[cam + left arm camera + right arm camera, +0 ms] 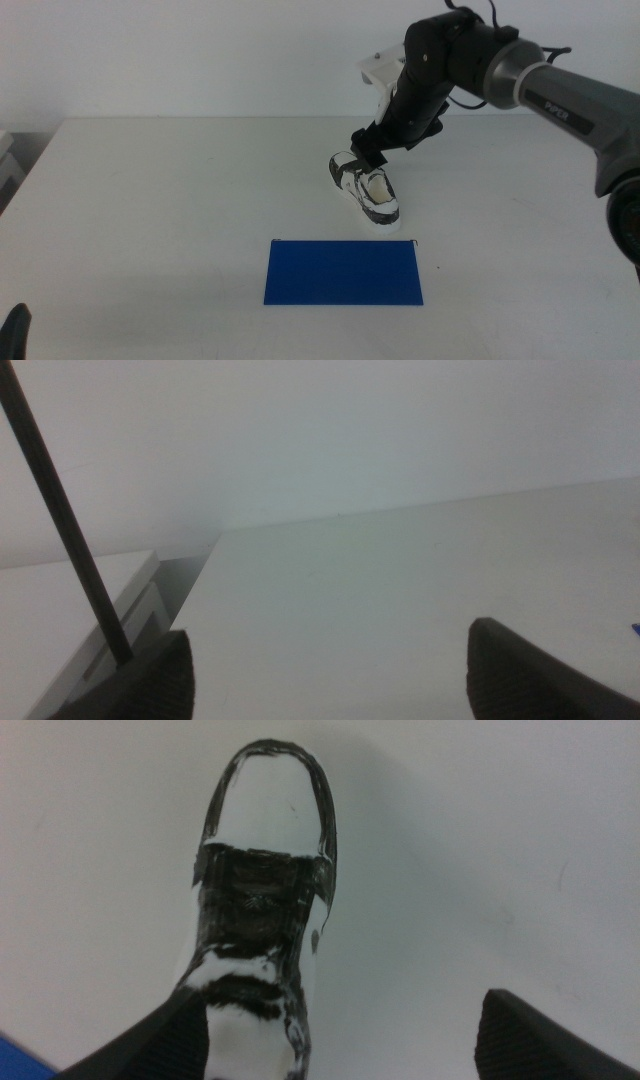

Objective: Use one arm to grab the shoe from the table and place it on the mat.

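The shoe lies off-centre (240,1010), near one finger of the robot's right gripper, so next the right gripper moves over the shoe's middle (362,187) before it goes down and closes.
The shoe (366,189), a white sneaker with black panels, lies on the white table (150,200) just behind the blue mat (343,272). The right arm (520,75) reaches in from the right. Its gripper (366,148) is open and hangs over the shoe. In the right wrist view the shoe (265,870) extends away from the open gripper (340,1045), close to one jaw, and a corner of the mat (14,1066) shows. The left gripper (15,330) waits at the bottom left, open and empty (330,680).
A pale box-like object (8,160) sits off the table's left edge and also shows in the left wrist view (90,620). A black cable (60,510) crosses that view. A white wall stands behind the table.
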